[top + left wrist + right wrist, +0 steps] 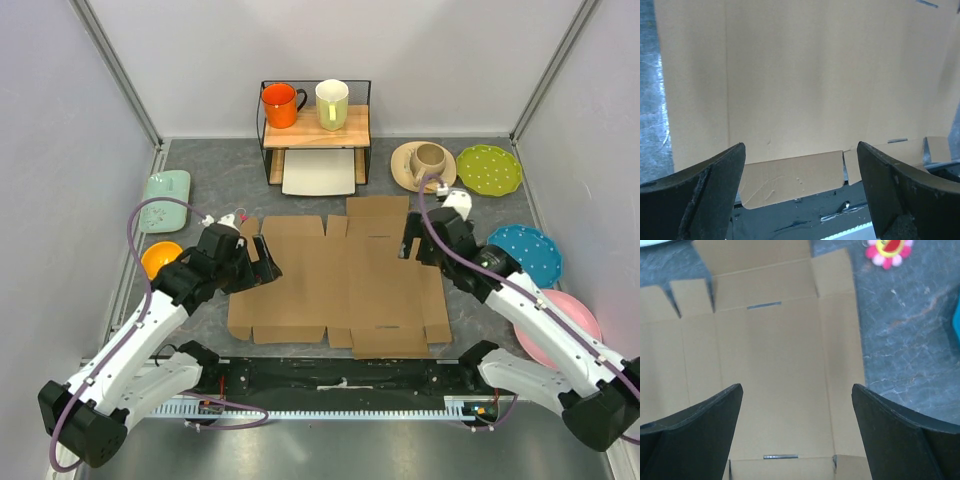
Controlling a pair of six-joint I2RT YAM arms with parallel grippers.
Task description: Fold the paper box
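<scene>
I expect the paper box to hinge along a narrow piece of paper when I lift and turn it, because creases mark off that piece between the paper box's broad panels.
The paper box is a flat brown die-cut cardboard sheet lying unfolded in the middle of the table, flaps spread out. My left gripper is open and empty over the sheet's left part. In the left wrist view the cardboard fills the frame and a near flap lies between the fingers. My right gripper is open and empty over the sheet's upper right part. The right wrist view shows the creased panels and slots below its open jaws.
A wire rack at the back holds an orange mug, a pale green mug and a white tray. Right: tan plate with cup, green plate, blue plate, pink plate. Left: mint dish, orange bowl. A flower toy lies beside the sheet.
</scene>
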